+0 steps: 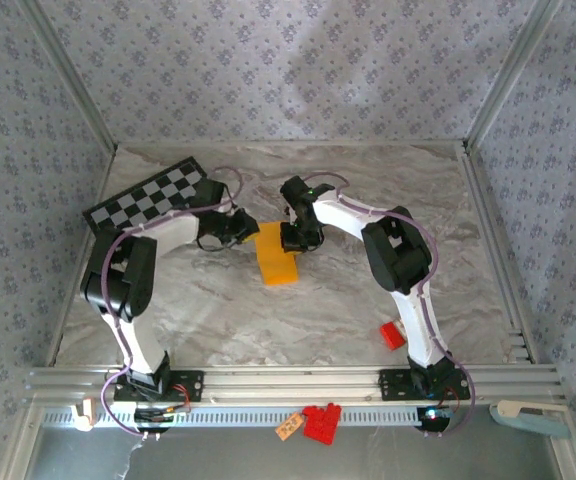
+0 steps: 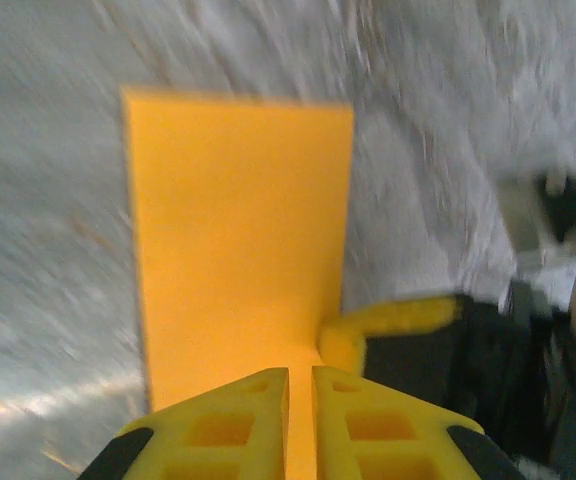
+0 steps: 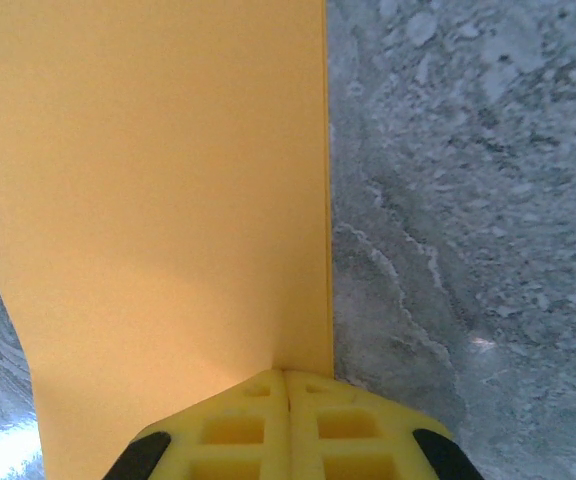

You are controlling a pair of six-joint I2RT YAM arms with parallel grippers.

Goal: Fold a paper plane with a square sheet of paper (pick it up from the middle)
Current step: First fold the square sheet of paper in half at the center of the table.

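The paper should stay held down under my right gripper while my left gripper runs back to the paper's near corner [image 1: 265,283], because my left gripper is at the far end of the paper's folded edge [image 1: 258,226].
The square sheet of paper [image 1: 278,258] is orange-yellow and looks like a narrow rectangle, lying folded on the marble table [image 1: 218,310] near its middle. My left gripper [image 1: 240,228] moves empty above its far left edge and my right gripper [image 1: 293,238] rests on its far right side. In the left wrist view the paper [image 2: 238,230] runs down beneath the nearly closed jaws of the left gripper [image 2: 301,372], and a yellow finger of the right gripper [image 2: 398,318] touches its right edge. In the right wrist view the right gripper [image 3: 286,375] is shut and rests on top of the paper, beside the paper's [image 3: 158,200] edge.
A black-and-white checkered board [image 1: 153,198] lies at the back left beside the left arm. A small red block [image 1: 393,335] sits on the table by the right arm's base. Red pieces with a tag [image 1: 318,420] lie beyond the front rail. Patterned walls enclose the table.
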